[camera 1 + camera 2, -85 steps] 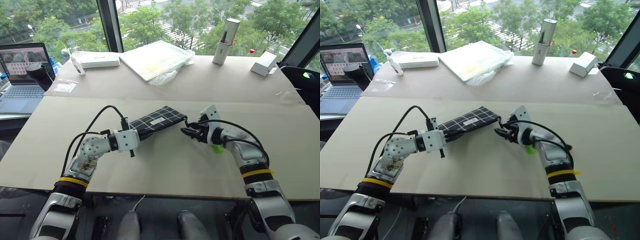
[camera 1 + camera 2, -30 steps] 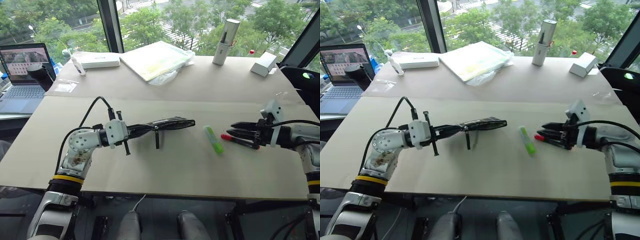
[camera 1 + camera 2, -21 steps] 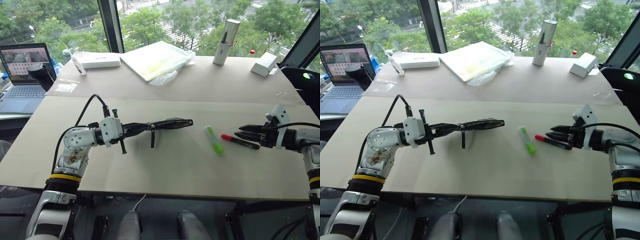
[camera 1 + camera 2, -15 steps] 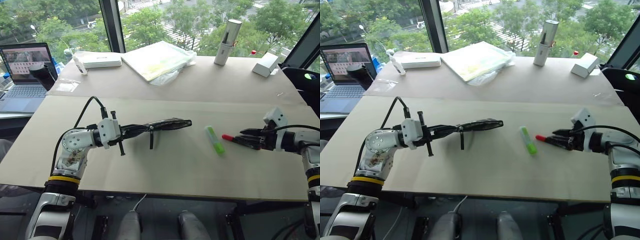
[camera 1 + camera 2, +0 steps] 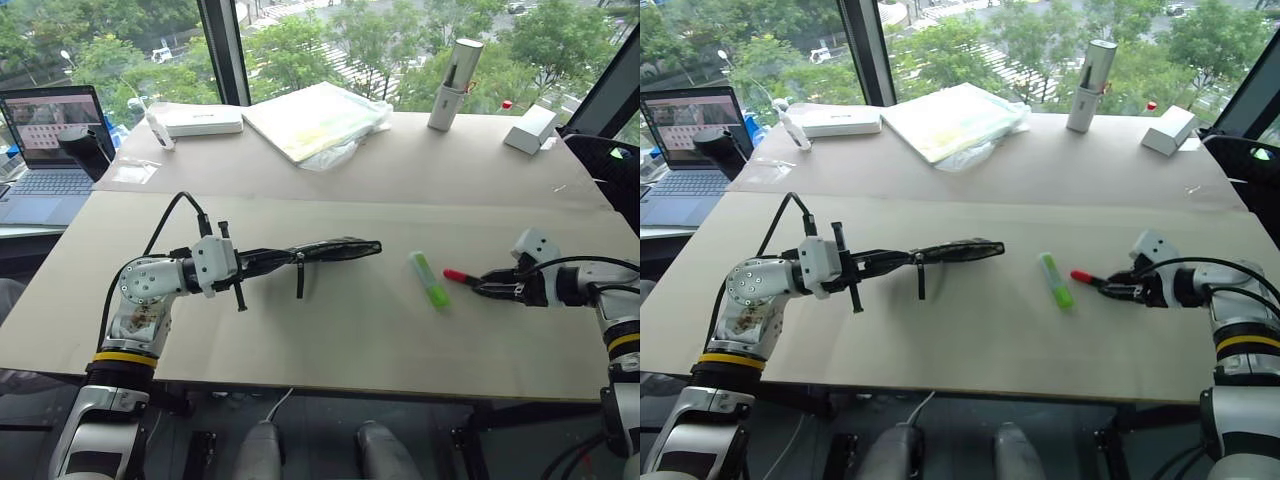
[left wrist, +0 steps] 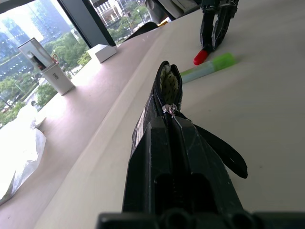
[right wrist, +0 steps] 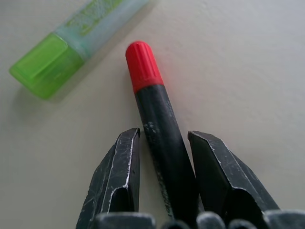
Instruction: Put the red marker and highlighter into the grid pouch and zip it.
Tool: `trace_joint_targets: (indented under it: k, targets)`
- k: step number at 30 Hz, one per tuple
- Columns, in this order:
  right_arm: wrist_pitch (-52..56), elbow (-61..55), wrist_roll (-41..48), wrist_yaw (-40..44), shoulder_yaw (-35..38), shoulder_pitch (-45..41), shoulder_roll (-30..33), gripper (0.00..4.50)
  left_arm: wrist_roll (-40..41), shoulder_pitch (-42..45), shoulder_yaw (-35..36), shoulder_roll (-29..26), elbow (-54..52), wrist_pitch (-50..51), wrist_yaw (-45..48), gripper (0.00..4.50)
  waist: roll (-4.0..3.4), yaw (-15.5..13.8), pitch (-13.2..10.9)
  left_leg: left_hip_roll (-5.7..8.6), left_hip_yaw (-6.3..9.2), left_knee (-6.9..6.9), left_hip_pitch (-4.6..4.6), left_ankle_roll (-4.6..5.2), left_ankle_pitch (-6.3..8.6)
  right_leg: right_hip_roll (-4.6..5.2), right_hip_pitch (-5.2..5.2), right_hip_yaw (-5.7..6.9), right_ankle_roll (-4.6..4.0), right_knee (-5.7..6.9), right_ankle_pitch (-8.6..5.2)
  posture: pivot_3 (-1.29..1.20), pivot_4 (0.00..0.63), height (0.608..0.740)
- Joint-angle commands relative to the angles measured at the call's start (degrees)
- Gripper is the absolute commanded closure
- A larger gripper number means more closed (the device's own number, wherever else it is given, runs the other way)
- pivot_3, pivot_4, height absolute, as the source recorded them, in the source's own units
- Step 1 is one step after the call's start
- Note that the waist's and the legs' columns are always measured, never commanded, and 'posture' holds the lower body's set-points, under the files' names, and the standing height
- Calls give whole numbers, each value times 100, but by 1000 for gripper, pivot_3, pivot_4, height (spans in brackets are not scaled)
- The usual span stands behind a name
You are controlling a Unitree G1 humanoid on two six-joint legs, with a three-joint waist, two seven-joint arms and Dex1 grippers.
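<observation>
The grid pouch's long upper rim (image 5: 330,246) is slightly agape, so the red marker (image 5: 474,281) should slip fully inside when I push it in.
My left gripper (image 5: 262,260) is shut on one end of the grid pouch (image 5: 325,248), holding it edge-up just above the table with its mouth (image 6: 164,83) slightly agape and a strap hanging below. The red marker (image 5: 459,275) lies on the table at the right. My right gripper (image 5: 488,288) is down at the marker's black barrel (image 7: 159,119), open, one finger (image 7: 116,164) on each side of it. The green highlighter (image 5: 429,279) lies just left of the marker's red cap, between it and the pouch.
At the far left stands a laptop (image 5: 45,140). Along the back are a white box (image 5: 200,121), a plastic-wrapped flat pack (image 5: 315,116), a tall cylinder (image 5: 452,70) and a small white box (image 5: 530,128). A seam crosses the table (image 5: 350,340).
My right gripper left the pouch's end, swung out to the right, then sank onto the table until its fingers straddle the marker's barrel. The left gripper turned the pouch edge-up and holds still.
</observation>
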State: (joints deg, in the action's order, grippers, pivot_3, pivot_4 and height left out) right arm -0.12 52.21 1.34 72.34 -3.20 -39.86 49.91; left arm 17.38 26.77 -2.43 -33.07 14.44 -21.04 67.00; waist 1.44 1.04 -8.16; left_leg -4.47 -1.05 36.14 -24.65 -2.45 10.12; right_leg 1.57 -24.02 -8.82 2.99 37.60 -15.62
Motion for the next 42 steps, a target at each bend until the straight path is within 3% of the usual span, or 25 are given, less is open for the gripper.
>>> trace_joint_targets:
  k: [1,3,7,9,12,18,22,25,30,42]
  targets:
    - [-178,276,-229,-23,-105,-226,46,2651,89,54,149,-56,-100,-53,14,4500,0,4,0,0,0,-1,4,0,0,0,3,0,0,0,0,0,150,740]
    - [-148,384,-271,7,-141,-284,33,2651,90,48,162,-66,-108,-61,15,4500,0,2,0,0,0,0,4,0,0,0,4,0,0,0,0,0,150,740]
    - [-120,397,-235,134,-95,-316,25,3750,86,12,176,-61,-138,-83,4,4500,0,-9,0,0,1,3,6,0,0,0,10,0,0,-1,0,0,150,740]
    - [-37,278,-112,300,-26,-293,5,4033,85,-8,180,-55,-151,-93,4,4500,0,-8,0,0,1,4,8,0,0,0,13,1,0,-1,0,0,150,740]
    - [-41,162,-56,293,58,-278,-18,4033,83,-31,178,-44,-165,-106,3,4500,0,0,0,0,1,2,9,0,0,0,12,1,0,0,0,0,150,740]
    - [-352,-331,142,-496,490,-650,-183,4033,106,-31,177,-41,-145,-104,43,4500,-2,13,-1,0,1,2,10,0,0,0,11,-1,0,2,0,0,150,740]
    - [-195,-1843,523,-309,545,-529,-340,4033,115,-24,174,-29,-130,-85,66,4500,-14,52,-8,-1,1,-1,7,0,0,-1,2,-3,0,8,0,0,150,740]
    - [-5,-3307,513,-229,225,-240,-419,4033,95,-14,154,11,-102,-88,75,4500,-15,40,-9,-1,6,-6,6,0,0,-2,1,1,0,9,0,0,150,740]
    - [-174,-4778,183,-190,-432,53,-566,4033,7,16,68,130,-66,-103,36,4500,-14,-35,-9,0,5,8,1,0,0,-1,3,2,1,11,-1,0,150,740]
    - [-421,-4866,-328,-380,-1012,77,-697,4033,-141,-39,-39,287,-118,-122,-41,4500,-13,-31,-9,0,4,14,-3,0,0,-2,-5,3,1,21,-1,0,150,740]
